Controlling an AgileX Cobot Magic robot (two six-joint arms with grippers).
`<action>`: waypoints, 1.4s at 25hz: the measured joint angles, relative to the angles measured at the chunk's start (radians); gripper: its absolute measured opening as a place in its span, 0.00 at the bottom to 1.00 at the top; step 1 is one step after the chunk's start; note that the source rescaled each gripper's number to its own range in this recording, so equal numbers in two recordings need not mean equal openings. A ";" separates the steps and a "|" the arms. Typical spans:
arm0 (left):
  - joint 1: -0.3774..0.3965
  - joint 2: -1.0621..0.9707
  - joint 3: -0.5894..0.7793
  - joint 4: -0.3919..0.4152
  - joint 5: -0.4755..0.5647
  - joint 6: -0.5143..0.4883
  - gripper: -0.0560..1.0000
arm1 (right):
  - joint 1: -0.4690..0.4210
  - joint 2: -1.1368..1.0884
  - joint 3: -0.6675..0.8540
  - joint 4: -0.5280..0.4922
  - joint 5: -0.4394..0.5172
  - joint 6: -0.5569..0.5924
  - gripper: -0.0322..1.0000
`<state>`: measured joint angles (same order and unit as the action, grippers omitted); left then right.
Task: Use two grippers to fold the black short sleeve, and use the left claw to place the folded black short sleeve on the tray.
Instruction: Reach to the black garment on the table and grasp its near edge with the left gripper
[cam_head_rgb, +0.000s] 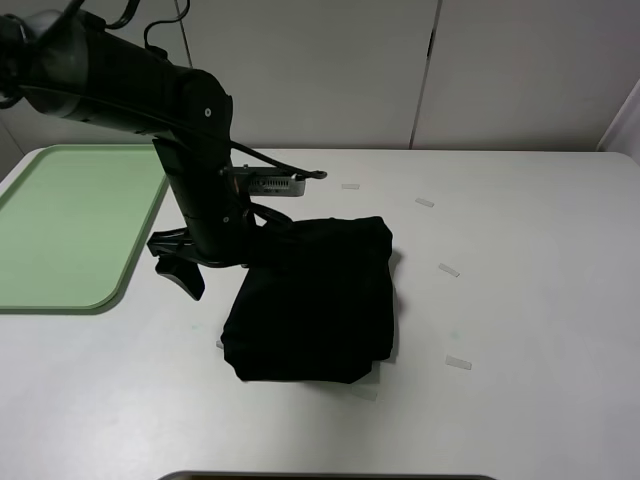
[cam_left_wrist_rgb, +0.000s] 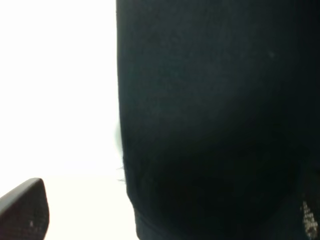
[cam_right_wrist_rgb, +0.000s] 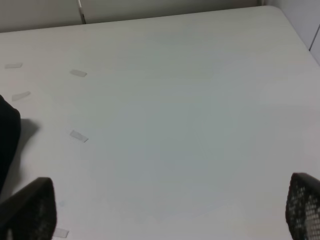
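Note:
Clear tape strips surround the black short sleeve (cam_head_rgb: 312, 305) and stick out at its edge. I should expect more of them hidden underneath when I lift it.
The black short sleeve (cam_head_rgb: 315, 300) lies folded into a compact rectangle on the white table. My left gripper (cam_head_rgb: 205, 270) hangs low at the shirt's left edge. In the left wrist view it (cam_left_wrist_rgb: 165, 222) is open, with one finger (cam_left_wrist_rgb: 22, 210) over bare table and the other (cam_left_wrist_rgb: 310, 220) over the black fabric (cam_left_wrist_rgb: 215, 115). The mint-green tray (cam_head_rgb: 70, 225) sits at the table's left edge and holds nothing. My right gripper (cam_right_wrist_rgb: 165, 212) is open and empty over bare table, with the shirt's edge (cam_right_wrist_rgb: 7, 135) off to one side. It does not show in the exterior view.
Small strips of clear tape (cam_head_rgb: 448, 270) lie on the table (cam_head_rgb: 530, 260) to the right of the shirt and behind it. White cabinet doors (cam_head_rgb: 420, 70) stand behind the table. A dark edge (cam_head_rgb: 330, 477) shows at the table's front.

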<state>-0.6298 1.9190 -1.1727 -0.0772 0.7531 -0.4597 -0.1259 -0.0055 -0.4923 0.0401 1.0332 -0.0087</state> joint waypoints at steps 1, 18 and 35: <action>0.000 -0.001 0.013 0.001 -0.019 -0.001 1.00 | 0.000 0.000 0.000 0.000 0.000 0.000 1.00; -0.031 0.091 0.090 -0.100 -0.323 0.000 1.00 | 0.000 0.000 0.000 0.000 0.000 0.001 1.00; -0.054 0.100 0.094 -0.127 -0.421 -0.003 0.91 | 0.000 0.000 0.000 0.000 0.000 0.009 1.00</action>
<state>-0.6840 2.0191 -1.0790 -0.2038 0.3317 -0.4631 -0.1259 -0.0055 -0.4923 0.0401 1.0332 0.0000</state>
